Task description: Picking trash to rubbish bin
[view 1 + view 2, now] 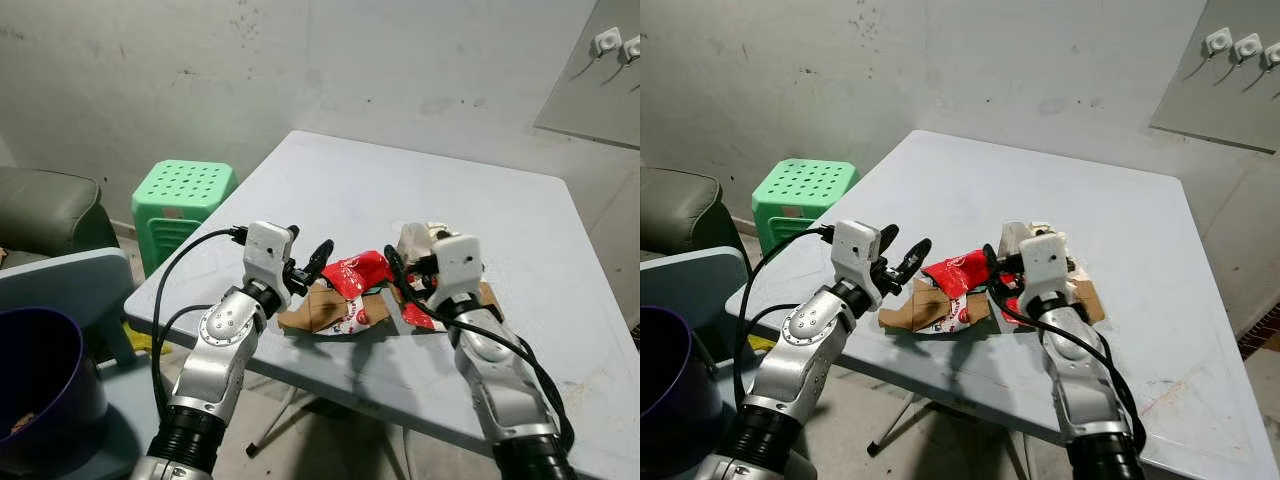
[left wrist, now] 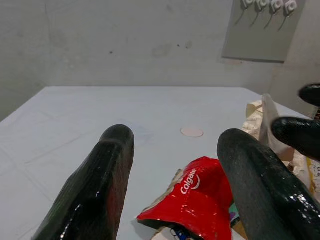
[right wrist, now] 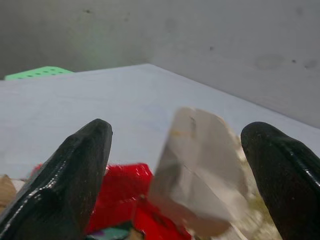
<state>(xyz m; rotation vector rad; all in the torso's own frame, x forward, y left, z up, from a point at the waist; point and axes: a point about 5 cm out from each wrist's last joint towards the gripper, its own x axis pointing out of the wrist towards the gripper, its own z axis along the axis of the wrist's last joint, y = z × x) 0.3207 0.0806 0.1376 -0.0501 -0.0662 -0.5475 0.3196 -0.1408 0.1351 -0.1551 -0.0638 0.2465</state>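
The thin pale paper [image 1: 412, 243] stands with its top edge [image 3: 200, 111] loose, so it will come off the crumpled beige trash by itself when I lift it.
A pile of trash lies near the front edge of the pale grey table [image 1: 400, 185]: a red Colgate wrapper [image 1: 357, 272], flat brown cardboard pieces [image 1: 318, 308] and a crumpled beige carton [image 1: 415, 238]. My left gripper [image 1: 308, 250] is open just left of the pile, its fingers pointing at the red wrapper [image 2: 197, 195]. My right gripper [image 1: 405, 268] is open over the right side of the pile, with the beige carton [image 3: 200, 170] standing between and beyond its fingers. Neither holds anything.
A dark purple bin [image 1: 40, 380] stands at lower left, on the seat of a light blue chair [image 1: 70, 285]. A green plastic stool [image 1: 185, 195] and a dark armchair [image 1: 45, 210] stand left of the table. The wall is close behind.
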